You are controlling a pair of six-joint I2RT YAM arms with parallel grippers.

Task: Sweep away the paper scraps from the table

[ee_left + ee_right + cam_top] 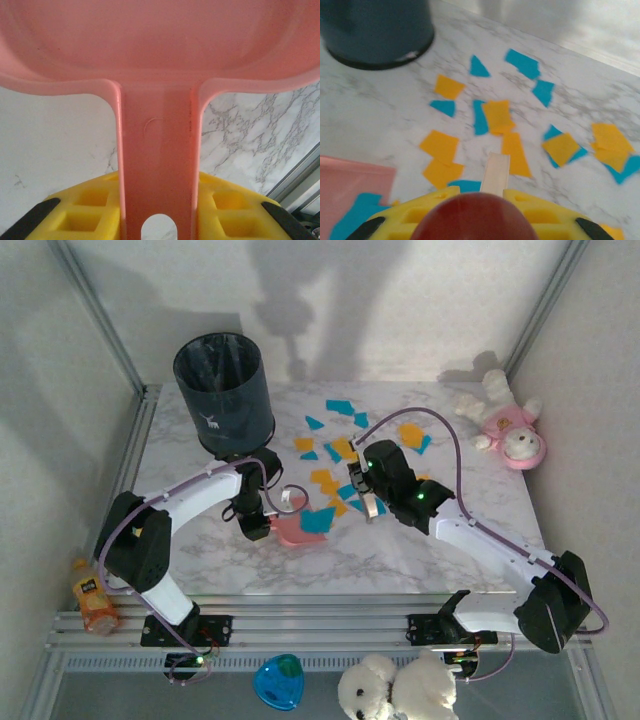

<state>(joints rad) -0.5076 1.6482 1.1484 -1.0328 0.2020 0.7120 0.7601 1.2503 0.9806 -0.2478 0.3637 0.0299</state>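
Next, my right gripper brings the sweeping tool back and pushes the teal scrap (318, 520) deeper into the dustpan (292, 532), since the scrap lies over the dustpan's front edge.
Teal and orange paper scraps (340, 407) lie scattered over the middle and back of the white marble table (200, 560). In the right wrist view they spread ahead of the fingers, such as an orange one (449, 86) and a teal one (522, 62). My left gripper (262, 525) is shut on the handle (157, 165) of a pink dustpan (295, 532), which carries a few overlapping teal scraps (318, 520). My right gripper (365, 485) is shut on a sweeping tool with a dark red rounded end (470, 217) and a pale flat strip (495, 172), the fingers well above the scraps beside the dustpan.
A dark blue bin (222, 390) stands at the back left, close behind the left arm. A pink plush toy (510, 430) lies at the back right corner. Off the table are an orange bottle (92, 600) at the left and a white plush (395, 690) in front.
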